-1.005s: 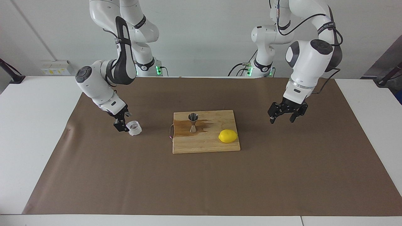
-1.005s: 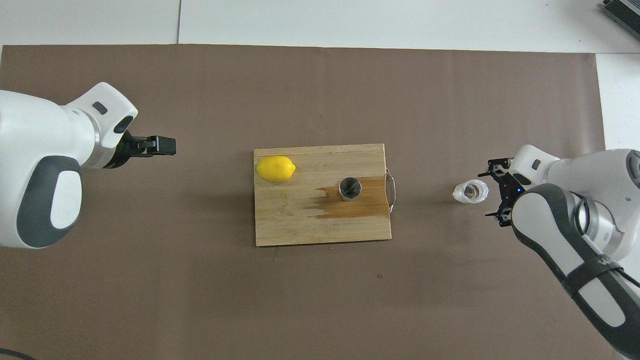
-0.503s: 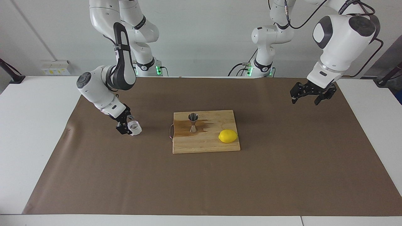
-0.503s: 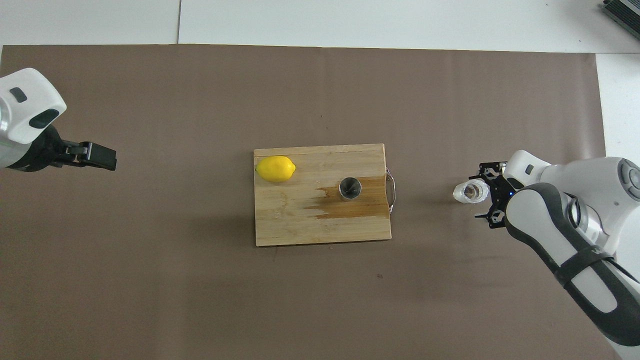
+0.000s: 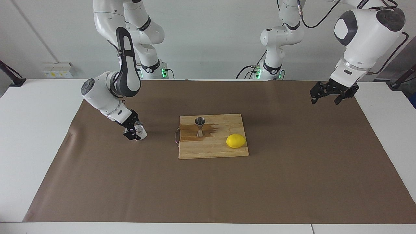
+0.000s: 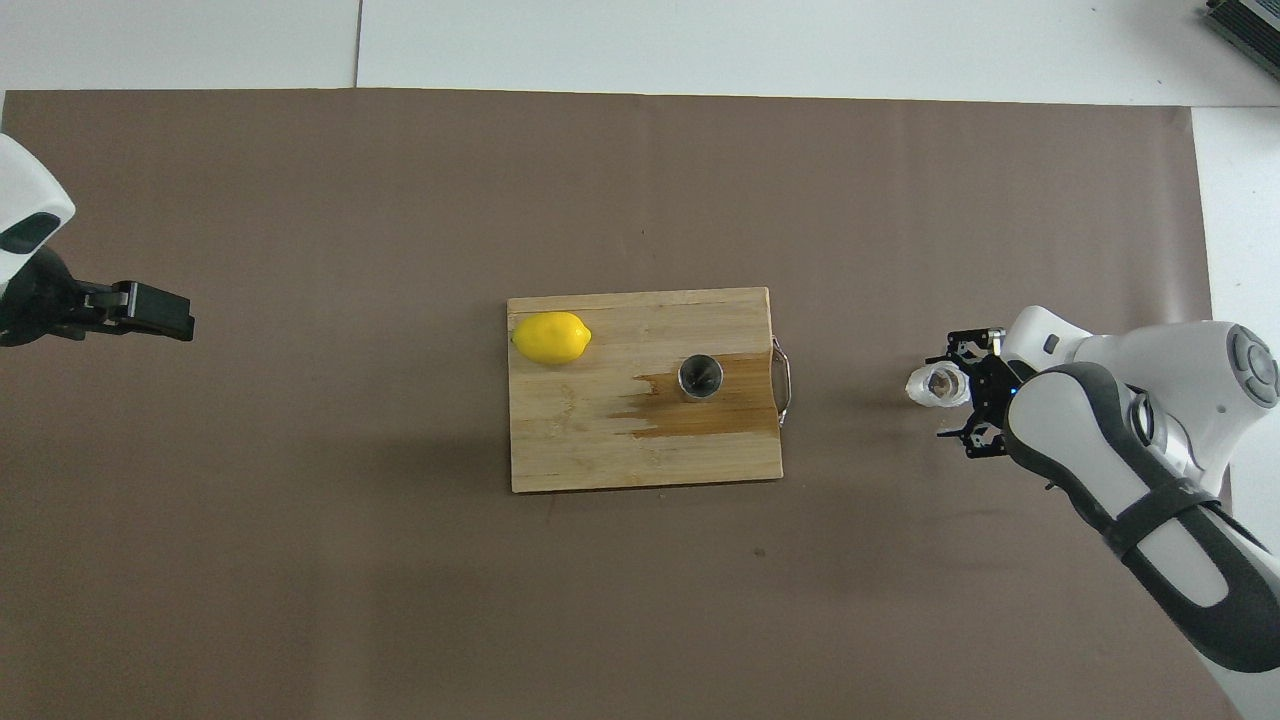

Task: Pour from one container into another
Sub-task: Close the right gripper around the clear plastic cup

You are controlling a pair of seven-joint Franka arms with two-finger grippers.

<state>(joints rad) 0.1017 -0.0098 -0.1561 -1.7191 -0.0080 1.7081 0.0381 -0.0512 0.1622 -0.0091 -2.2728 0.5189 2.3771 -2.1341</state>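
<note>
The pour from the plastic cup (image 6: 939, 385) should stay in the steel jigger when the robot tips the cup, because the jigger's inside (image 6: 701, 377) shows far down below the jigger's open rim.
The translucent ribbed plastic cup (image 5: 140, 130) stands on the brown mat toward the right arm's end of the table; it also shows in the overhead view (image 6: 935, 385). My right gripper (image 5: 135, 128) is low at the cup, open, with a finger on either side of it. The steel jigger (image 5: 200, 126) stands upright on the wooden cutting board (image 5: 211, 151), seen from above as a round rim (image 6: 700, 376). My left gripper (image 5: 326, 100) is open and empty, raised over the mat's edge at the left arm's end of the table.
A yellow lemon (image 5: 236, 140) lies on the board, toward the left arm's end. A dark wet stain (image 6: 700, 418) spreads on the board around the jigger. The board has a metal handle (image 6: 784, 385) on the end toward the cup.
My right gripper has slid forward so that the cup now sits between its fingers. My left arm has risen and drawn back toward its own end of the table.
</note>
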